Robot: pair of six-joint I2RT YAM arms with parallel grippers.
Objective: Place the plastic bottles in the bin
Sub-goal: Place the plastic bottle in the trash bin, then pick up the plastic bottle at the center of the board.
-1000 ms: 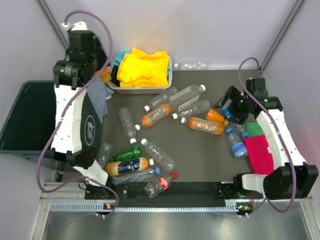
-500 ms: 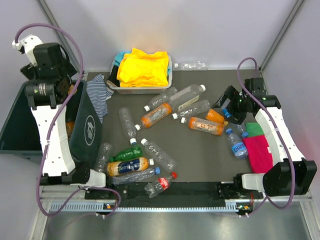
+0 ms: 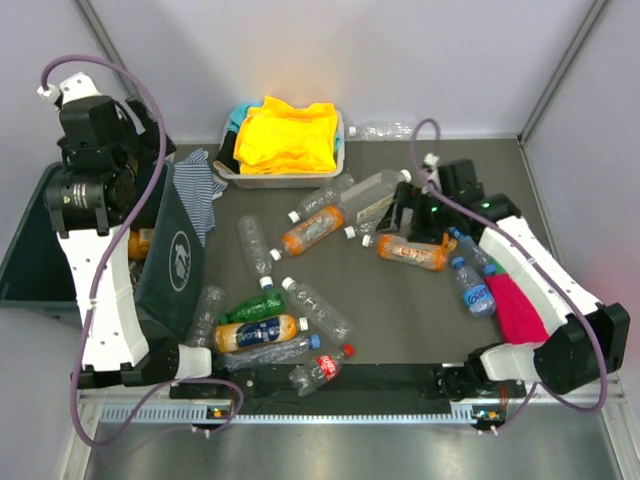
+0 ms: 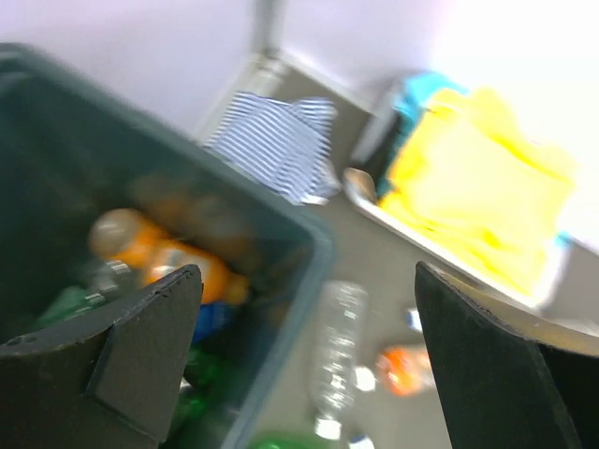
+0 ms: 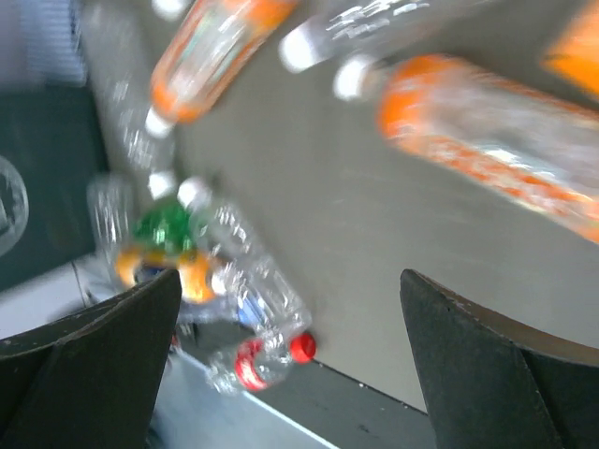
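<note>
The bin (image 3: 175,275) is far from my right gripper, so that gripper should pick up the white-capped clear bottle in the middle (image 3: 319,312) and pass it to my left gripper.
The dark green bin (image 3: 28,255) stands off the table's left side. My left gripper (image 4: 307,285) hangs over its rim (image 4: 298,229), open and empty. Inside the bin lie an orange bottle (image 4: 164,262) and some green ones. Several plastic bottles are scattered on the dark table: an orange one (image 3: 313,229), another orange one (image 3: 412,251), a clear one (image 3: 375,190), a green one (image 3: 252,305) and a red-capped one (image 3: 320,370). My right gripper (image 3: 408,212) hovers open above the middle group. The orange bottle (image 5: 496,154) and the red-capped bottle (image 5: 267,360) show below it, untouched.
A white tray (image 3: 285,178) of yellow cloth sits at the back. A striped cloth (image 3: 200,185) lies by the bin's corner. A pink cloth (image 3: 515,305) lies at the right edge, next to a blue-labelled bottle (image 3: 474,287). One clear bottle (image 3: 385,131) rests against the back wall.
My left arm swung from the table's back left to over the bin, opened, and an orange bottle dropped in. My right arm moved left toward the middle bottles.
</note>
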